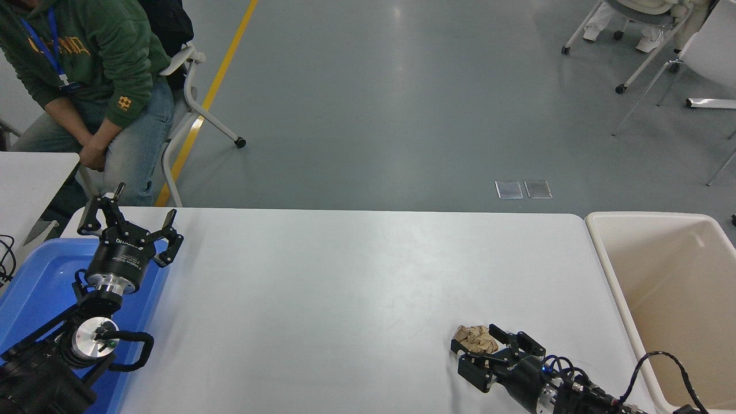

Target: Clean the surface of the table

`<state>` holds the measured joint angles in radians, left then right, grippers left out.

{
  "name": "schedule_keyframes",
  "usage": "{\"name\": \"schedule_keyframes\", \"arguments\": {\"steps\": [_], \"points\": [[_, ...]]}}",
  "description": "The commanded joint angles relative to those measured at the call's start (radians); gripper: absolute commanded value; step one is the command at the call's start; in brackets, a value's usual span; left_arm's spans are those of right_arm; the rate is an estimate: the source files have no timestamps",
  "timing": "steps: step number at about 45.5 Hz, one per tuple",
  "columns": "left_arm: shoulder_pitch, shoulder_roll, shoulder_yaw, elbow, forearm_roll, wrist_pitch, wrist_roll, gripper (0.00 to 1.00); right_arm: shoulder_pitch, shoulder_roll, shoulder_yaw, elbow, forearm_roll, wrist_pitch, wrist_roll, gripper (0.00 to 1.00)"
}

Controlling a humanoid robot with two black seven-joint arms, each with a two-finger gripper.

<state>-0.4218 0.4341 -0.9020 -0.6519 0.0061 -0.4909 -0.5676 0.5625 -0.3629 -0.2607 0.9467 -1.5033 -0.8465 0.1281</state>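
Observation:
My gripper will carry the crumpled brown paper wad to the bin, and the wad will stay clumped together because tight creases bunch it into a compact lump.
The table surface is a wide white top filling the lower half of the head view. A crumpled brown paper wad lies on it near the front right. My right gripper comes in low from the bottom right and is open, with one finger on either side of the wad. Whether the fingers touch the wad I cannot tell. My left gripper is parked at the lower left, open and holding nothing, above the edge of a blue tray.
A large beige bin stands against the table's right end. A person in a green hoodie sits at the far left by a smaller white table. Wheeled chairs stand on the grey floor at the far right.

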Motion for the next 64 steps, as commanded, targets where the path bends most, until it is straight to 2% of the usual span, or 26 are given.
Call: {"name": "schedule_keyframes", "arguments": {"steps": [1, 5, 9, 10, 12, 13, 14, 16, 30, 41, 50, 59, 64], "points": [[0.000, 0.000, 0.000, 0.000, 0.000, 0.000, 0.000, 0.99, -0.022, 0.036, 0.000, -0.071, 0.000, -0.026, 0.010, 0.95], [0.000, 0.000, 0.000, 0.000, 0.000, 0.000, 0.000, 0.99, -0.027, 0.045, 0.000, -0.077, 0.002, -0.026, 0.010, 0.88], [0.000, 0.000, 0.000, 0.000, 0.000, 0.000, 0.000, 0.99, -0.030, 0.045, 0.000, -0.077, 0.002, -0.026, 0.010, 0.65], [0.000, 0.000, 0.000, 0.000, 0.000, 0.000, 0.000, 0.99, -0.030, 0.045, 0.000, -0.077, 0.003, -0.026, 0.011, 0.56], [0.000, 0.000, 0.000, 0.000, 0.000, 0.000, 0.000, 0.99, -0.032, 0.045, -0.002, -0.077, 0.008, -0.026, 0.018, 0.25], [0.000, 0.000, 0.000, 0.000, 0.000, 0.000, 0.000, 0.99, -0.032, 0.045, -0.002, -0.077, 0.008, -0.026, 0.027, 0.16], [0.000, 0.000, 0.000, 0.000, 0.000, 0.000, 0.000, 0.99, -0.032, 0.045, -0.006, -0.077, 0.009, -0.026, 0.036, 0.13], [0.000, 0.000, 0.000, 0.000, 0.000, 0.000, 0.000, 0.99, -0.027, 0.045, -0.025, -0.077, 0.015, -0.026, 0.056, 0.00], [0.000, 0.000, 0.000, 0.000, 0.000, 0.000, 0.000, 0.99, 0.000, 0.044, -0.069, -0.072, 0.090, -0.026, 0.067, 0.00], [0.000, 0.000, 0.000, 0.000, 0.000, 0.000, 0.000, 0.99, 0.069, -0.004, -0.068, 0.017, 0.127, -0.022, 0.067, 0.00], [0.000, 0.000, 0.000, 0.000, 0.000, 0.000, 0.000, 0.99, 0.177, -0.102, -0.063, 0.182, 0.294, 0.133, 0.067, 0.00], [0.000, 0.000, 0.000, 0.000, 0.000, 0.000, 0.000, 0.99, 0.257, -0.208, -0.048, 0.287, 0.311, 0.213, 0.067, 0.00], [0.000, 0.000, 0.000, 0.000, 0.000, 0.000, 0.000, 0.99, 0.307, -0.284, -0.026, 0.334, 0.356, 0.315, 0.068, 0.00]]}}
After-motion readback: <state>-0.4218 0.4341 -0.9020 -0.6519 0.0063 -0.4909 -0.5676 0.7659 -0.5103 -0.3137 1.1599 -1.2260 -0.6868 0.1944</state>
